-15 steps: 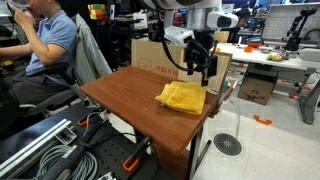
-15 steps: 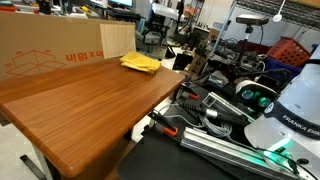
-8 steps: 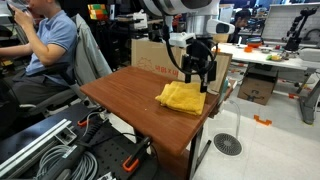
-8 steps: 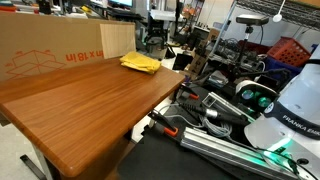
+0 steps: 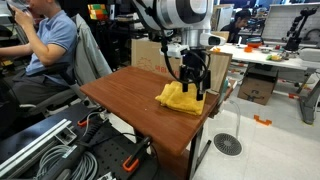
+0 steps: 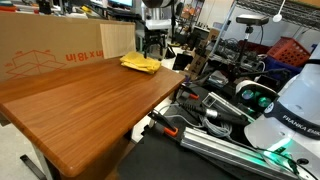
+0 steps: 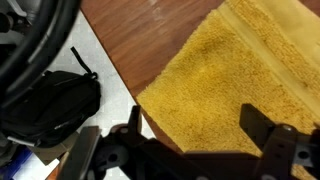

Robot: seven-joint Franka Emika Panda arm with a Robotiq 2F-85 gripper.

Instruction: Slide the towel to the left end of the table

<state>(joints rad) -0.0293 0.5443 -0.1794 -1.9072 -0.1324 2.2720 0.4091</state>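
Note:
One finger of my gripper sticks out past the towel's corner near the edge of the table, so I should go back over the towel and push down before I slide.
A folded yellow towel lies at one end of the brown wooden table, close to the edge. It also shows in an exterior view and covers about half of the wrist view. My gripper hangs just above the towel's far side with its fingers spread. In the wrist view the two dark fingers stand wide apart, one over the towel and the other out past the towel's corner near the table edge, and hold nothing.
A cardboard box stands behind the table and shows in an exterior view. A seated person is beside the table. Cables and equipment lie on the black bench top beside the table. A black bag sits below the table edge.
My gripper has moved left and down, from higher up to just above the towel. The towel has not moved.

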